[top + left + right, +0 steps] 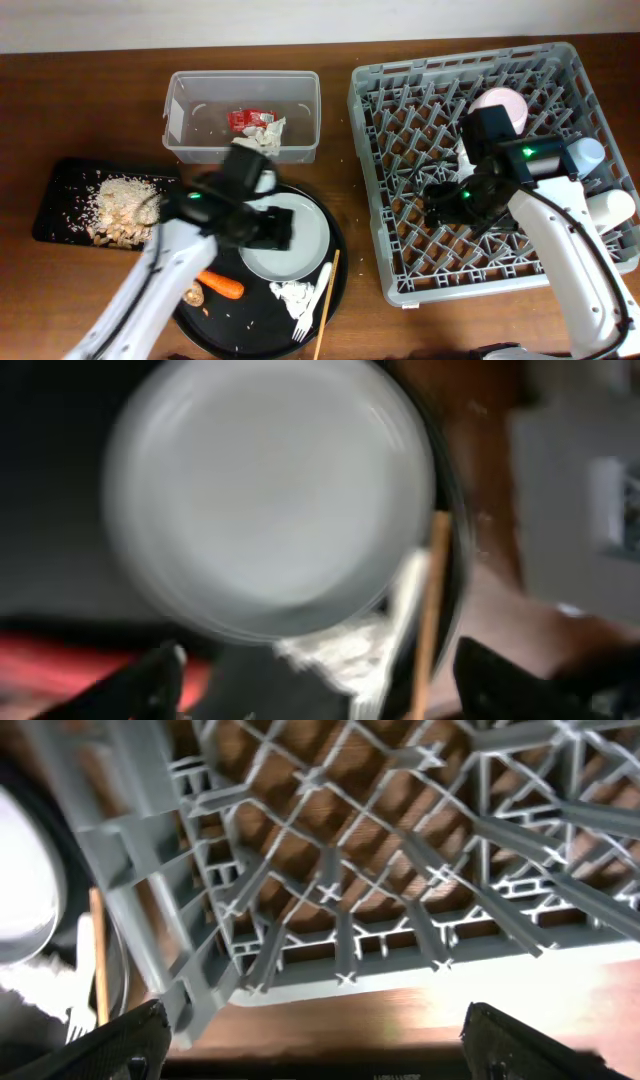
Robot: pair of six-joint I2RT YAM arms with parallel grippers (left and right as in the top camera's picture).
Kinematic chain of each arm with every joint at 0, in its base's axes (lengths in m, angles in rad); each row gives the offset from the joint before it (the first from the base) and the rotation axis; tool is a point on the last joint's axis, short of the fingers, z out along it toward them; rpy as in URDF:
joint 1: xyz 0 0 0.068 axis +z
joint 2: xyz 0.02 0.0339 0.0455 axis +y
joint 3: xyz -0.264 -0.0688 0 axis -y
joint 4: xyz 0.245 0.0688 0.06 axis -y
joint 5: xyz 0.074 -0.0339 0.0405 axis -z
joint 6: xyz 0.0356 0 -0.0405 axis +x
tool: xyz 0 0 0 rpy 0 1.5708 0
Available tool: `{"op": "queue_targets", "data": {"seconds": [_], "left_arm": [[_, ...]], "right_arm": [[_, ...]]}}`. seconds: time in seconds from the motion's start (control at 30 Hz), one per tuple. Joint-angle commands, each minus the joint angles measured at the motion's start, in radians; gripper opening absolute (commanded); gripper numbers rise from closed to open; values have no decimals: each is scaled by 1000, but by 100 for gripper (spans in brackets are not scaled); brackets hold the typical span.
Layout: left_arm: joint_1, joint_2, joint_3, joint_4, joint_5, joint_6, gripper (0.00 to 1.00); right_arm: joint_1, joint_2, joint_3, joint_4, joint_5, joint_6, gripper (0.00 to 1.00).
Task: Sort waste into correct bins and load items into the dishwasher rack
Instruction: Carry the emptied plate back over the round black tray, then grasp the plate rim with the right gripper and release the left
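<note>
The robot's left gripper is hovering above the white plate, far from the rack, so it should move away and the right gripper should grab the plate's rack-side rim.
A white plate lies on a round black tray with a carrot, a crumpled napkin, a white fork and a chopstick. My left gripper hovers open and empty just over the plate's left side. In the blurred left wrist view the plate, napkin and chopstick lie ahead of the open fingers. My right gripper is open and empty over the grey dishwasher rack. The right wrist view shows the rack's grid beyond the fingers.
A clear bin at the back holds a red wrapper and crumpled paper. A black rectangular tray at the left holds food scraps. The rack holds a pink bowl and two cups on its right side.
</note>
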Motion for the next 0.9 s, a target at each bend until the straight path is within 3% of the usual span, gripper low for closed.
{"op": "queue_targets", "data": {"seconds": [0.0,0.13,0.3,0.47,0.67,0.87], "left_arm": [[173,-83,20,-77,-126,3,93],[402,-90,20,-129,-125,2,98],[575,-90,19,-144,-125,2,99],[590,-90,17,-147,-125,2,99],[590,-90,16,-143,-125,2,99],[590,-90,16,-143,-125,2,99]], "right_arm": [[55,-16,57,15,-163,-132,97],[332,-14,108,137,-164,-106,97],[543,99,107,282,-108,86,96],[556,318,106,302,-99,310,91],[557,493,105,378,-131,363,75],[557,576,105,409,-131,374,70]]}}
